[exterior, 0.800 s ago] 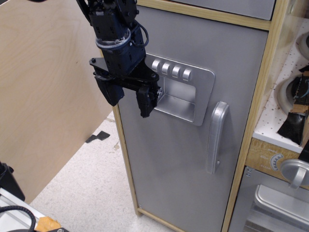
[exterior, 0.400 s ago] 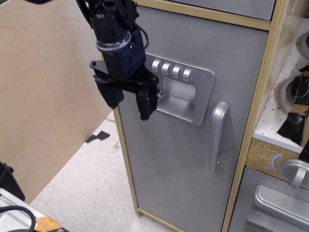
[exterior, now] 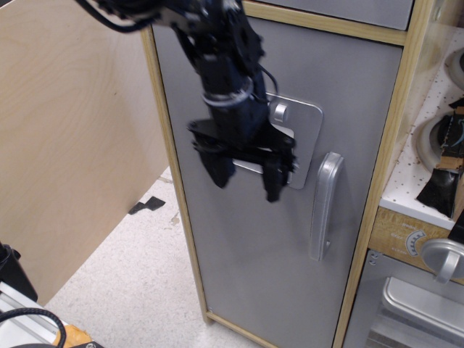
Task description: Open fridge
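Observation:
The grey door (exterior: 250, 254) will swing out around its opposite edge when the robot pulls it open, because the silver handle (exterior: 325, 206) is near the oven-side edge.
The fridge (exterior: 261, 246) is a tall pale-wood cabinet with a grey door that stands shut. Its silver vertical handle (exterior: 324, 206) is on the door's right side. The silver dispenser panel (exterior: 304, 127) is mostly hidden behind my arm; one round button shows. My black gripper (exterior: 245, 177) hangs in front of the dispenser, left of the handle and apart from it. Its two fingers point down, spread wide, with nothing between them.
A pale wood panel (exterior: 65, 130) stands to the left. A speckled floor (exterior: 130, 268) lies below. To the right is a toy kitchen with a small silver oven door (exterior: 413, 312), a round knob (exterior: 444, 259) and a white pegboard shelf (exterior: 428, 156).
My gripper has moved right and a little down, from the fridge's left edge to in front of the dispenser, closer to the handle. The door has not moved.

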Controlling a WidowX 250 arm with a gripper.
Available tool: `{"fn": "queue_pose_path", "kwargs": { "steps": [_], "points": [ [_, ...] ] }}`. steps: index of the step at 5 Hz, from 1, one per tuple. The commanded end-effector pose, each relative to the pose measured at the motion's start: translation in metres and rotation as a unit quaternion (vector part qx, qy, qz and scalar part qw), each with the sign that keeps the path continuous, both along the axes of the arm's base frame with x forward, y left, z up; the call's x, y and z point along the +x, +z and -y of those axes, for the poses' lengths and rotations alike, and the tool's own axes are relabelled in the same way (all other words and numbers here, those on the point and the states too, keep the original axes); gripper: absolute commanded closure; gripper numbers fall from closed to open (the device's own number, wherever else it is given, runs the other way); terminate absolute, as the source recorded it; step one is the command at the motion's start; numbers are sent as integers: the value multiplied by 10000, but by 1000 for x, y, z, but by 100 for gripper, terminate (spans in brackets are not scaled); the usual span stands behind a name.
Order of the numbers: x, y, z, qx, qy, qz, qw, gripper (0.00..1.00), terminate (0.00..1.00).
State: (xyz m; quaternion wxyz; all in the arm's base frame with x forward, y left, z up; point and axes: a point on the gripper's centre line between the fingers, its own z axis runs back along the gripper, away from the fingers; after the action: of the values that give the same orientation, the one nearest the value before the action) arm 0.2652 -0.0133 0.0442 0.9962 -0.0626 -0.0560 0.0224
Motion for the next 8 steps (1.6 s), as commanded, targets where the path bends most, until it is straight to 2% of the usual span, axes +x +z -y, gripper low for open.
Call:
{"fn": "queue_pose_path", "kwargs": {
  "steps": [1, 2, 5, 6, 7, 8],
  "points": [
    [32, -19, 28, -57, -83, 758, 9971, 0, 0],
    [44, -24, 33, -9, -145, 954, 9953, 0, 0],
    [65, -21, 39, 208, -175, 1274, 9915, 0, 0],
    [67, -23, 35, 228, -128, 1349, 9905, 100, 0],
    [70, -22, 35, 279, -63, 1373, 9901, 100, 0],
    [74, -24, 33, 198, -96, 1398, 9899, 100, 0]
  ]
}}
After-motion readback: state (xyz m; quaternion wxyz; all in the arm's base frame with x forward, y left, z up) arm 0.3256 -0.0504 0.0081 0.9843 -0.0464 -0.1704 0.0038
